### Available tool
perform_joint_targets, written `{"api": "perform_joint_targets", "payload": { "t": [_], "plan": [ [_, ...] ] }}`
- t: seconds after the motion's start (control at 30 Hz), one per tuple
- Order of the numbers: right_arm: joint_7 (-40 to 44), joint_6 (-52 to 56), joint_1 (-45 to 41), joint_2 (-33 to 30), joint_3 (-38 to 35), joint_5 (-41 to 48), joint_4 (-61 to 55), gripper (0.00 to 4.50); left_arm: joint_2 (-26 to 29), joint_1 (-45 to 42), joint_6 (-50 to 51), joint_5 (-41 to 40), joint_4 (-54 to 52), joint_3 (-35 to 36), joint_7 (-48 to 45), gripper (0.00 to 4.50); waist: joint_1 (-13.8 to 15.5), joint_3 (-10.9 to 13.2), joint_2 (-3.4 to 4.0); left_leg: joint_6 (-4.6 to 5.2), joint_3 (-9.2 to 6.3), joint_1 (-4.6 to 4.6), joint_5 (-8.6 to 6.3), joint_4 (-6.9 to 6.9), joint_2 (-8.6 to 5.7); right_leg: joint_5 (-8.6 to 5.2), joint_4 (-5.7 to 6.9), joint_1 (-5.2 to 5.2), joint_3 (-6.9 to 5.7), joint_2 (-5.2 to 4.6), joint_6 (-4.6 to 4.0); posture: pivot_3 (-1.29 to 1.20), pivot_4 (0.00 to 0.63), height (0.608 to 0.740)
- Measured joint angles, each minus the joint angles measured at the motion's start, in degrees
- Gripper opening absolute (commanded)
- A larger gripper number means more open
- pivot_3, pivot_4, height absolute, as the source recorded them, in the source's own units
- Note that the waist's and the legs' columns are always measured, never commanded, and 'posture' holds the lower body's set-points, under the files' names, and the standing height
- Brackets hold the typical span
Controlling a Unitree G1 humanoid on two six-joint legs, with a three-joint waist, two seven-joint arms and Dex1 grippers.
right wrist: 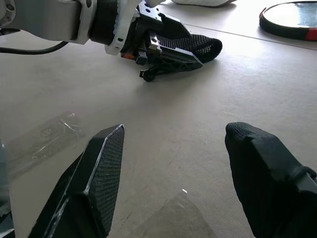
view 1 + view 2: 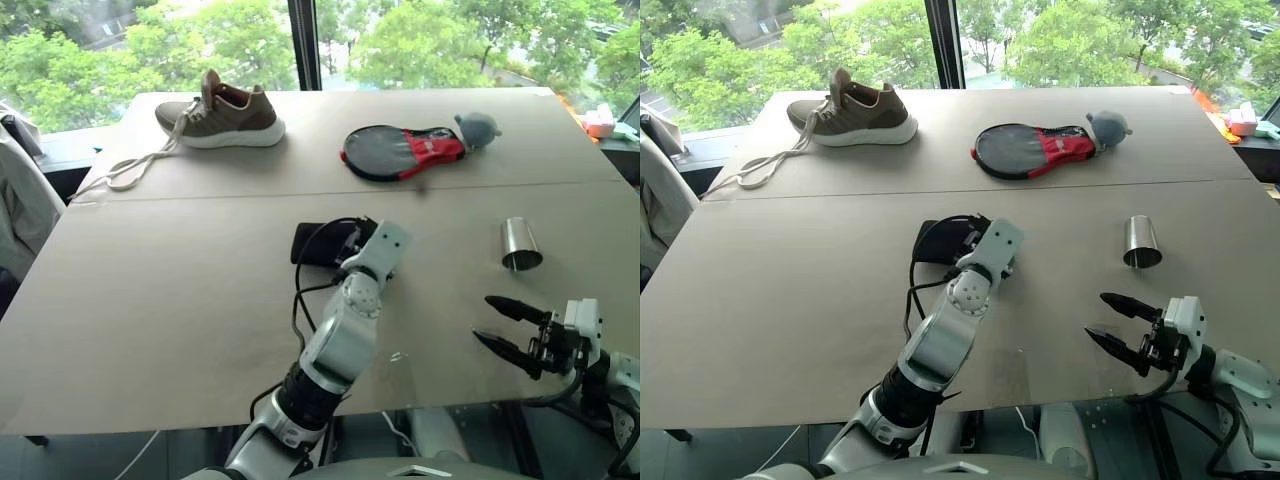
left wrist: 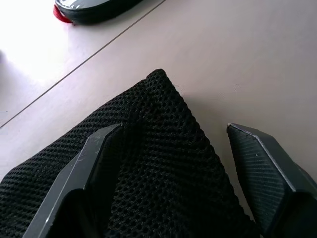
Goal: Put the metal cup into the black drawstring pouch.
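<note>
I expect the black drawstring pouch point(image 2: 314, 244) to come up empty and sag when I lift it, because its mesh lies loose with a soft dent point(image 3: 144, 128).
The metal cup point(image 2: 520, 245) lies on its side on the right side of the tan table point(image 2: 160, 300), apart from both grippers. At mid-table lies the black drawstring pouch point(image 2: 318, 243), a mesh bag partly hidden behind my left wrist. My left gripper point(image 3: 173, 131) is open and low over the pouch point(image 3: 163, 163); one finger is above the mesh, the other beside its edge. Near the table's front right edge, my right gripper point(image 2: 485, 318) stands open and empty, below the cup and pointing left toward the pouch point(image 1: 203, 44).
A brown shoe point(image 2: 222, 112) with long white laces sits at the back left. At the back centre are a black-and-red paddle cover point(image 2: 400, 152) and a grey soft toy point(image 2: 477, 127). A seam crosses the table. Clear film point(image 1: 44, 134) lies near the front edge.
</note>
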Motion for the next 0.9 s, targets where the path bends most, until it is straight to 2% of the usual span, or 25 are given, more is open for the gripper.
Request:
{"api": "perform_joint_targets", "payload": {
  "t": [0.37, 0.53, 0.63, 0.8, 0.83, 0.9],
  "plan": [
    [0.87, 0.50, -2.74, -0.01, 0.07, 0.52, 0.86, 3.27, 7.93, 0.87, 0.76, 4.28, -4.95, 3.36, 0.94, 3.43, 0.03, 0.00, 0.00, 0.00, -0.02, -0.01, 0.00, 0.00, -0.01, 0.02, 0.01, -0.01, -0.02, -0.27, -0.02, 0.00, 0.150, 0.740],
    [1.23, 1.24, -4.12, 0.09, 0.19, 0.74, 1.98, 3.27, 12.43, 2.04, -2.54, 5.02, -5.63, 7.28, 0.80, 3.43, 0.03, -0.01, 0.01, -0.01, -0.06, -0.01, 0.00, -0.02, 0.00, 0.03, 0.02, -0.04, -0.03, -0.31, -0.03, 0.00, 0.150, 0.740],
    [1.69, 1.33, -5.05, 0.38, 0.34, 0.74, 2.52, 3.38, 14.50, 3.88, -4.06, 4.54, -4.80, 9.85, 0.20, 2.67, 0.02, -0.01, 0.01, -0.01, -0.06, -0.02, 0.00, -0.02, 0.00, 0.03, 0.02, -0.04, -0.02, -0.35, -0.04, 0.00, 0.150, 0.740],
    [2.35, 1.29, -6.22, 0.58, 0.42, 0.70, 4.15, 3.38, 15.74, 5.60, -6.16, 4.44, -3.02, 12.87, 0.06, 0.33, 0.17, -0.01, 0.01, -0.02, -0.09, -0.04, -0.01, -0.02, 0.00, 0.04, 0.02, -0.04, -0.01, -0.37, -0.04, 0.00, 0.150, 0.740],
    [2.40, 1.24, -6.37, 0.66, 0.42, 0.67, 4.45, 3.38, 15.74, 5.60, -6.55, 4.43, -2.92, 13.51, 0.10, 0.10, 0.17, -0.01, 0.01, -0.02, -0.09, -0.04, -0.01, -0.02, 0.00, 0.04, 0.02, -0.04, 0.00, -0.39, -0.04, 0.00, 0.150, 0.740],
    [2.45, 1.06, -6.82, 0.99, 0.44, 0.56, 4.84, 3.38, 15.67, 5.62, -7.27, 4.44, -2.91, 14.13, 0.17, 0.10, 0.14, -0.01, 0.01, -0.02, -0.09, -0.04, -0.01, -0.02, 0.00, 0.04, 0.02, -0.04, 0.03, -0.40, -0.04, 0.00, 0.150, 0.740]
  ]
}}
